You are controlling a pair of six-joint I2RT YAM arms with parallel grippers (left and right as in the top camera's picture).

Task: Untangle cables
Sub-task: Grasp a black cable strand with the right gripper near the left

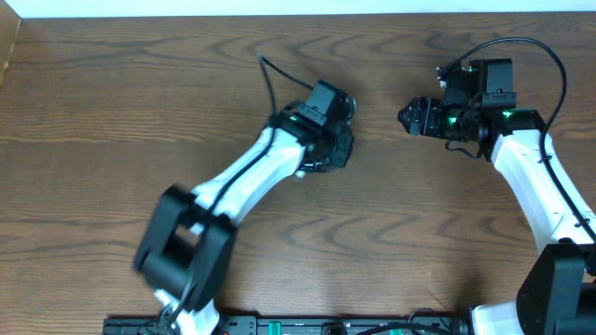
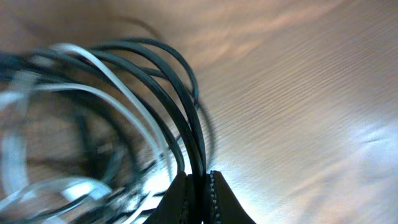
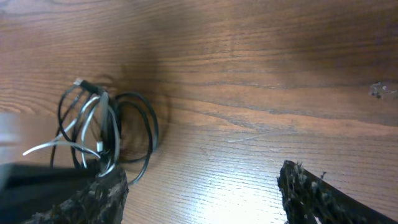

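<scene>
The black and white cable loops (image 3: 99,127) are bunched up at my left gripper, so next my right gripper grabs the black loop (image 3: 151,127) facing it and pulls the bundle apart.
The cables are a tangled bundle of black and white loops (image 3: 115,127) lying on the wooden table. In the overhead view the bundle (image 1: 328,158) lies under my left gripper (image 1: 333,140), with the left arm's own black wire (image 1: 269,82) looping up and to the left. In the left wrist view my left gripper (image 2: 200,186) is shut on a few black strands (image 2: 180,81), with white strands (image 2: 109,78) looping beside them. My right gripper (image 1: 407,117) is open and empty a short way right of the bundle. Its fingers (image 3: 199,193) are spread wide above bare wood.
The wooden table (image 1: 112,112) stretches left and forward of the arms. The right arm's own thick black wire (image 1: 545,46) arcs above its wrist at the back right. The table's far edge (image 1: 279,16) runs along the top.
</scene>
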